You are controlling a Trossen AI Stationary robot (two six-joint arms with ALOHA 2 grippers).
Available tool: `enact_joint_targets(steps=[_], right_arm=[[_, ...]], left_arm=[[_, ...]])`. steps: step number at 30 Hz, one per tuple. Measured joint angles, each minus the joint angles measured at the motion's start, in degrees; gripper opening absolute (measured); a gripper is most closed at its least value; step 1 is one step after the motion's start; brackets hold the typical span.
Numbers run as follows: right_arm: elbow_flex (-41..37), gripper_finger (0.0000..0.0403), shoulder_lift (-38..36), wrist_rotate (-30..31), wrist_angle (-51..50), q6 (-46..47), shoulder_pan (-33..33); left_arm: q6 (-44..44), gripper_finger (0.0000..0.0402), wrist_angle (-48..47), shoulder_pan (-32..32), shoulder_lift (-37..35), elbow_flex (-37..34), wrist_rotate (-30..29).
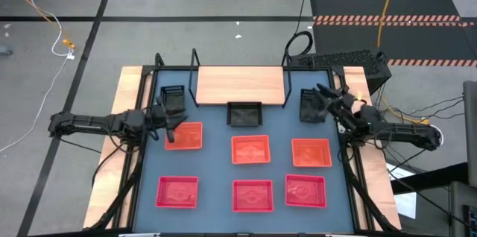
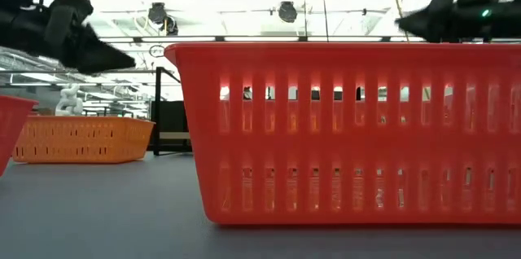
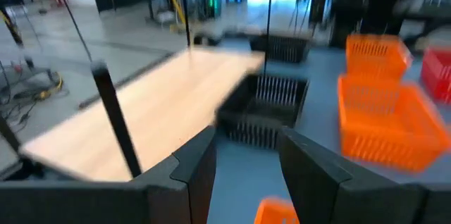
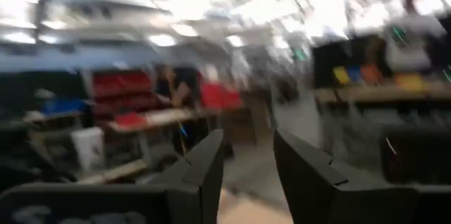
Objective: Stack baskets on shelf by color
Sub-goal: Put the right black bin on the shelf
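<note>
The robot's right gripper is pointing level past the black basket (image 1: pixel 311 108) below it, so it should move outward, tip down and grip the basket's near rim (image 1: pixel 311 122) before it raises the basket to the shelf.
The shelf (image 1: pixel 238 86), a light wooden board in a black wire frame, stands at the table's far edge and also shows as the shelf (image 3: pixel 162 104). Three black baskets (image 1: pixel 244 114) (image 1: pixel 173 99) (image 1: pixel 311 105) sit on the table in front of and beside it. Three orange baskets (image 1: pixel 250 150) form the middle row, three pinkish-red baskets (image 1: pixel 253 196) the near row. My left gripper (image 1: pixel 173 120) hovers open and empty between the left black basket and the left orange basket (image 1: pixel 183 136), facing the middle black basket (image 3: pixel 264 108). My right gripper (image 1: pixel 324 95) hangs open and empty above the right black basket.
In the low view a red basket (image 2: pixel 350 129) fills the foreground, with an orange one (image 2: pixel 81 138) behind on the left. Both arms reach in from the table's sides. Wooden side rails (image 1: pixel 130 88) border the blue-grey tabletop (image 1: pixel 216 166). Most gaps between the baskets are wide.
</note>
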Motion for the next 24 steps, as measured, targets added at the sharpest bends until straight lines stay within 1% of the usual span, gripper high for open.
enact_joint_targets(steps=[4,8,11,14,16,21,24], right_arm=[[0.0,0.0121,4.5,-0.1,-6.1,12.3,-1.8],[0.0,0.0121,8.8,-0.8,-9.4,21.2,-1.9],[0.1,0.0121,12.4,-5.9,-9.8,24.6,-1.9],[1.9,0.0121,16.3,-11.8,-11.7,25.7,-1.9],[4.4,0.0121,19.0,-14.9,-18.7,25.2,-1.9],[17.3,0.0122,25.2,-16.5,-37.3,21.1,-1.9],[24.8,0.0128,28.7,-16.7,-46.6,17.6,-1.9]], left_arm=[[0.0,0.0152,8.5,0.0,0.0,0.0,0.0],[0.0,0.0152,14.8,0.0,0.0,0.0,0.0],[0.0,0.0152,17.9,0.0,0.0,0.0,0.0],[-0.1,0.0152,19.4,0.0,0.0,0.0,0.1],[-0.4,0.0152,19.4,0.0,0.0,0.0,0.1],[-1.1,0.0152,18.0,0.0,0.0,0.0,0.1],[-1.1,0.0152,17.2,0.0,0.0,0.0,-0.2]])
